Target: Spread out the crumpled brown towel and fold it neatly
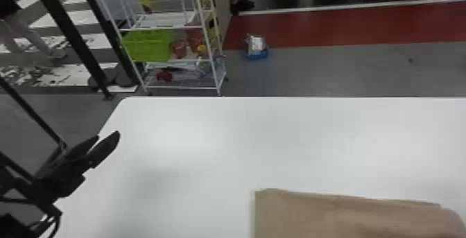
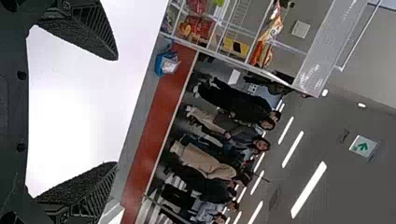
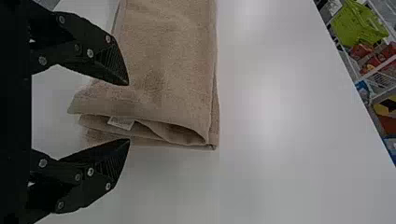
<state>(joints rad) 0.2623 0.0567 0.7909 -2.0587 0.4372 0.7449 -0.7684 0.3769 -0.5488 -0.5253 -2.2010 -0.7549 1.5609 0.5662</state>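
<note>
The brown towel will fold over in one piece when I carry its label end across, because stacked layers lie together at that end.
In the head view the brown towel lies on the white table at the lower right, folded into a long band. My left gripper is over the table's left edge, well away from the towel; in the left wrist view this gripper is open with nothing between its fingers. In the right wrist view my right gripper stands open at one end of the towel, where several stacked layers and a small white label show. That end's layers gape slightly. Whether the fingers touch the cloth I cannot tell.
The white table extends around the towel. Beyond its far edge stand a white wire shelf with a green basket and, on the floor, a blue box. Dark posts rise at the left.
</note>
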